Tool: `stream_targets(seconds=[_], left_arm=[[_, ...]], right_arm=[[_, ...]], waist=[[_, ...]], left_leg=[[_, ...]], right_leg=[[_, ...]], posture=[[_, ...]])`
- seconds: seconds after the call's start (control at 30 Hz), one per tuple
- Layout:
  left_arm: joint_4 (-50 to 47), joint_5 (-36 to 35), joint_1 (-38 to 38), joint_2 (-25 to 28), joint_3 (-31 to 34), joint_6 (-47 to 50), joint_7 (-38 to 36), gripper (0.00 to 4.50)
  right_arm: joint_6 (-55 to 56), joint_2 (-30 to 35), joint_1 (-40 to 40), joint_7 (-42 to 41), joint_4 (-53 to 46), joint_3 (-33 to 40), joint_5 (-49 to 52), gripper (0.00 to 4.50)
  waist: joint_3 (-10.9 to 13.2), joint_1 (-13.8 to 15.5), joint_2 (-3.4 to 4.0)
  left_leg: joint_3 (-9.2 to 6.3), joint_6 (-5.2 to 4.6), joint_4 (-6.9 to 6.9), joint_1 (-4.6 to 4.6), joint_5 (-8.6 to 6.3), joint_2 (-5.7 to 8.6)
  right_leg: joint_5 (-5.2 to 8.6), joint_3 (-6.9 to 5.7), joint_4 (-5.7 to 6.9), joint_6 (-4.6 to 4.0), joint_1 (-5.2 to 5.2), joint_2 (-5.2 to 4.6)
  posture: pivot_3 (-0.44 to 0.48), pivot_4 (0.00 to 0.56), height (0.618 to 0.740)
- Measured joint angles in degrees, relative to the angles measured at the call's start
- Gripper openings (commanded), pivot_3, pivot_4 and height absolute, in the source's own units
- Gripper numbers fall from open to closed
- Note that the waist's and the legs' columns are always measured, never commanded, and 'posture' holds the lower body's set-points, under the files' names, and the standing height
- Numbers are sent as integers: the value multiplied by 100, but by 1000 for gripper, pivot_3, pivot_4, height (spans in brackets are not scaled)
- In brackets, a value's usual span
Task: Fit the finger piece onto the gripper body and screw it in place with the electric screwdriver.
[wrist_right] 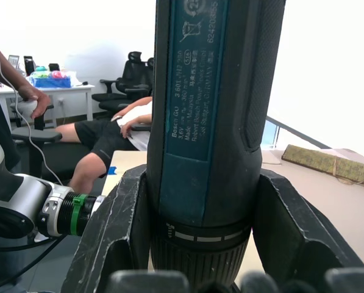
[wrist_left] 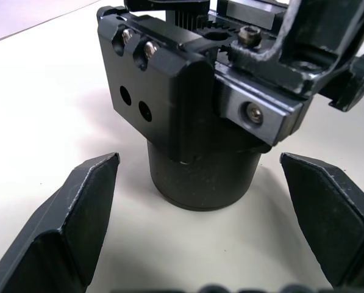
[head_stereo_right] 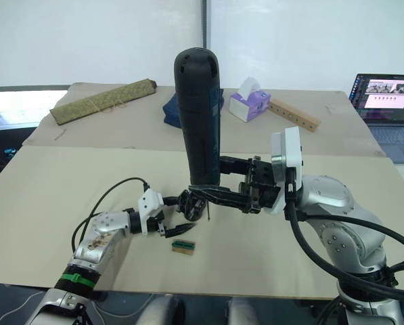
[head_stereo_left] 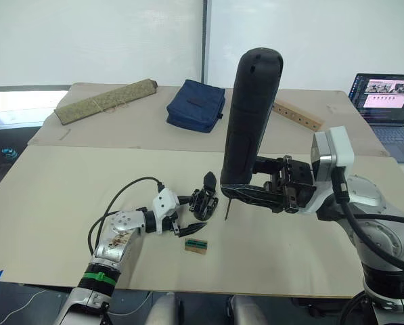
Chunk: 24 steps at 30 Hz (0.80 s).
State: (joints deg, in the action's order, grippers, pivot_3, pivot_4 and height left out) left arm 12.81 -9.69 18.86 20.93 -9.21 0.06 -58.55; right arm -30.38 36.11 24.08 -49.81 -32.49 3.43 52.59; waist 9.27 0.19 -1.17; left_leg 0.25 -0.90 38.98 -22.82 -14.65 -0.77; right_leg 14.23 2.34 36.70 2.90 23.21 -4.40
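A screw (wrist_left: 250, 36) is already in place next to the finger piece's open hole (wrist_left: 306, 65), so I expect the finger piece to stay lined up when the robot drives in another screw there.
The electric screwdriver (head_stereo_left: 250, 115) stands upright, my right gripper (head_stereo_left: 234, 187) shut around its lower end. Its thin bit (head_stereo_left: 227, 208) points down just right of the gripper body (head_stereo_left: 202, 202), a small black block standing on the table. The finger piece (head_stereo_left: 210, 181) rises from the top of that block as a black pointed claw. My left gripper (head_stereo_left: 188, 215) is open, its fingers (wrist_left: 78, 213) on either side of the body's round base (wrist_left: 200, 183) with a gap on both sides. In the right wrist view the screwdriver barrel (wrist_right: 212, 122) sits clamped between my two fingers.
A tiny tan block with a green top (head_stereo_left: 196, 246) lies just in front of my left gripper. At the back are a rolled mat (head_stereo_left: 105, 101), a blue bag (head_stereo_left: 196, 105), a tissue box (head_stereo_right: 249, 103), a wooden strip (head_stereo_left: 296, 115) and a laptop (head_stereo_left: 388, 101). A person (wrist_right: 108, 131) sits beyond the table.
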Motion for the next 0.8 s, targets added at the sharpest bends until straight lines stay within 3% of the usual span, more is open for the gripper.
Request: stream_targets(seconds=[0.2, 0.7, 0.8], left_arm=[[20, 48, 110, -157, -138, 93, 62, 4459], [-28, 45, 84, 12, -134, 160, 170, 4459], [-68, 42, 44, 28, -98, 176, 178, 3649]], right_arm=[[0, 0, 63, 6, 2, -1, 0, 1925], [0, 0, 74, -30, 56, -1, -10, 1925], [0, 17, 133, -84, 98, -6, -10, 1925]], waist=[[0, 25, 0], [0, -40, 0], [0, -72, 0]], left_leg=[[0, 0, 0, -2, 0, 1], [0, 0, 0, 4, 0, -3], [0, 0, 0, 4, 0, -3]], right_leg=[[-1, 0, -2, 2, 1, 1], [-1, 0, 5, 1, 0, 8], [-1, 1, 7, 1, 0, 8]], posture=[[0, 150, 740], [0, 150, 740], [0, 150, 740]])
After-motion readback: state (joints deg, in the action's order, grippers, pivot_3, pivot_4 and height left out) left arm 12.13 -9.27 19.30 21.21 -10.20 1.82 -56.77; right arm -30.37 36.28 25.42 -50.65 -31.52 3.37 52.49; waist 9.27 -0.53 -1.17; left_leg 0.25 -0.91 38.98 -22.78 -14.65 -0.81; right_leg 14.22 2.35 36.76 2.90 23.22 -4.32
